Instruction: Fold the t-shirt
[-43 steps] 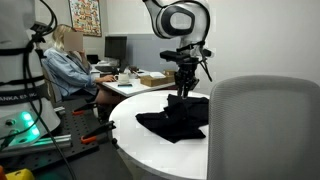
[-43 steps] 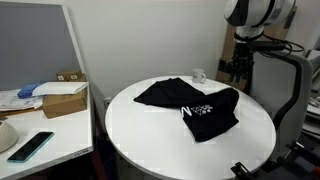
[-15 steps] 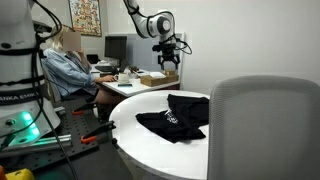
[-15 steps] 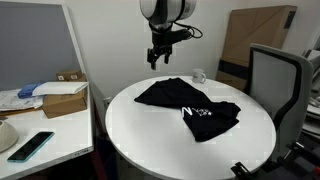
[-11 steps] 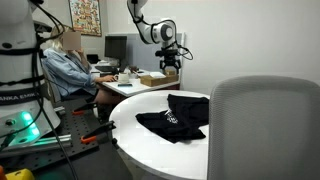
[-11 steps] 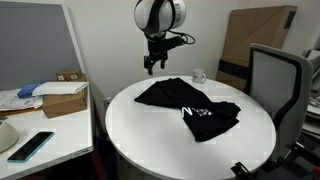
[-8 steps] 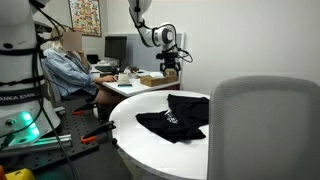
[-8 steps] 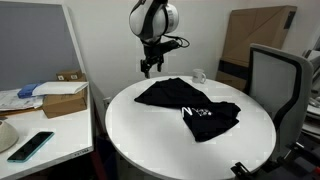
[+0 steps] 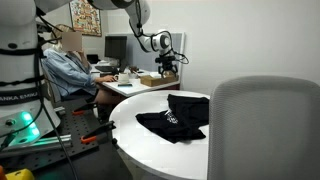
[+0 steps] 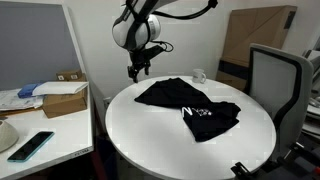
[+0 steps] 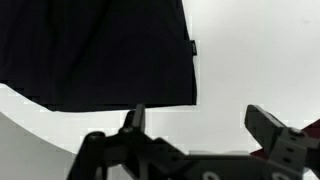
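Observation:
My open fingers have their gap in line with the black t-shirt's corner [image 11: 190, 100], so I should keep moving down toward its side edge [image 11: 190, 63] until my gripper can close there.
The black t-shirt [image 10: 190, 103] lies partly folded on the round white table [image 10: 160, 140], with its white chest print facing up. In an exterior view the shirt [image 9: 176, 118] sits near the table's far side. My gripper [image 10: 134, 72] hangs in the air above the table's back left edge, beside the shirt and apart from it. Seen from the wrist, the gripper [image 11: 196, 118] is open with nothing between its fingers, over bare white table just past the t-shirt [image 11: 95, 50] hem.
A grey office chair [image 10: 275, 85] stands to the right of the table, and its backrest [image 9: 265, 130] fills the foreground. A side desk holds a cardboard box [image 10: 62, 98] and a phone [image 10: 30, 146]. A small white cup [image 10: 199, 75] stands on the table's far edge. A person [image 9: 70, 65] sits at a desk behind.
The arm has swung left and lower over the last second, from above the shirt's back edge to the table's back left rim. The gripper has stayed open. The t-shirt has settled flatter on the table.

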